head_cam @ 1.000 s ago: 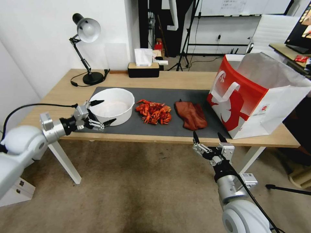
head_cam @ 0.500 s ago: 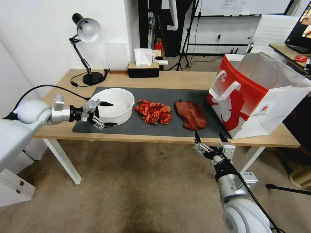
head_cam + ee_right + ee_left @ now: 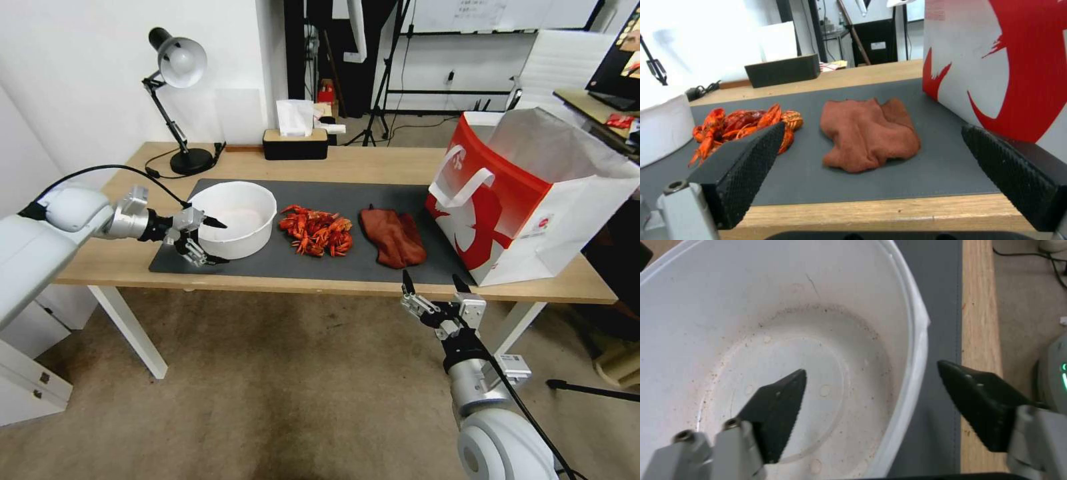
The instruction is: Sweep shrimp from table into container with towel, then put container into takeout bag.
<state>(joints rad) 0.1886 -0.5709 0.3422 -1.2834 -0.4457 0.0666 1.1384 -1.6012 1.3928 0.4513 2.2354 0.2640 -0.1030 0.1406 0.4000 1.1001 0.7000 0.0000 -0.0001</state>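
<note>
The white container [image 3: 235, 220] has a thin rim with a kink in it, so it will give and tilt a little when I carry it loaded by one side.
The white container [image 3: 241, 212] stands at the left end of the dark mat on the table [image 3: 373, 163]. My left gripper [image 3: 216, 241] is open and straddles its near-left rim: one finger [image 3: 778, 406] is inside the container [image 3: 773, 313], the other [image 3: 978, 400] outside over the mat. Right of the container lies the shrimp [image 3: 317, 232] pile, then the rust-red towel [image 3: 393, 237]. The takeout bag [image 3: 527, 193] stands open at the right end. My right gripper [image 3: 432, 285] hangs open just in front of and above the table's front edge, facing the towel [image 3: 867, 133], with the shrimp [image 3: 742, 123] beside it.
A black desk lamp [image 3: 177, 67] with its cable stands at the table's back left. A black tissue box [image 3: 295, 143] sits at the back middle. The bag's red wall [image 3: 1009, 66] rises close beside my right gripper. Carpet floor lies in front of the table.
My left arm has swung in over the table, bringing its open gripper from beside the container onto its rim. The right gripper has barely moved.
</note>
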